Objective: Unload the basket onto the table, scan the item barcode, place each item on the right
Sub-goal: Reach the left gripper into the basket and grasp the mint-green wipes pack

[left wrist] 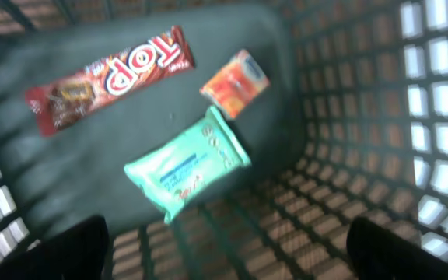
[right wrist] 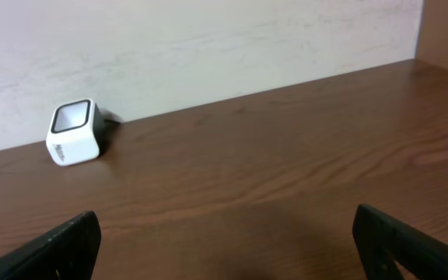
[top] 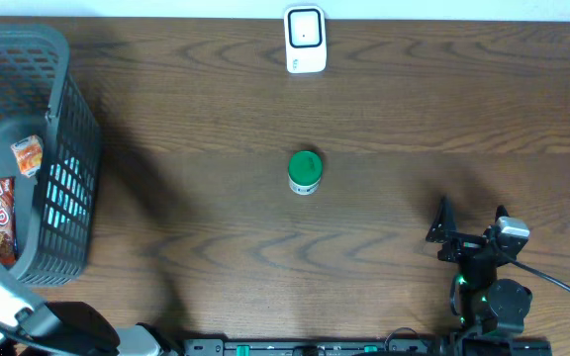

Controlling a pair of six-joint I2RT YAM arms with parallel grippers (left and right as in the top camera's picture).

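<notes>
The mint-green pack lying clear of the candy bar is below my open fingers, so my left gripper should keep going down until they straddle the pack, then close.
The white barcode scanner stands at the table's far edge; in the right wrist view the scanner sits far left by the wall. In the left wrist view, a red TOP candy bar, an orange packet and a mint-green pack lie on the basket floor. My left gripper hangs open above them, holding nothing. My right gripper is open over bare wood at the near right, and its wrist view shows the right gripper empty.
The grey mesh basket fills the left side of the table, with the candy bar and orange packet visible inside. A small jar with a green lid stands mid-table. The basket's lattice walls surround the left gripper.
</notes>
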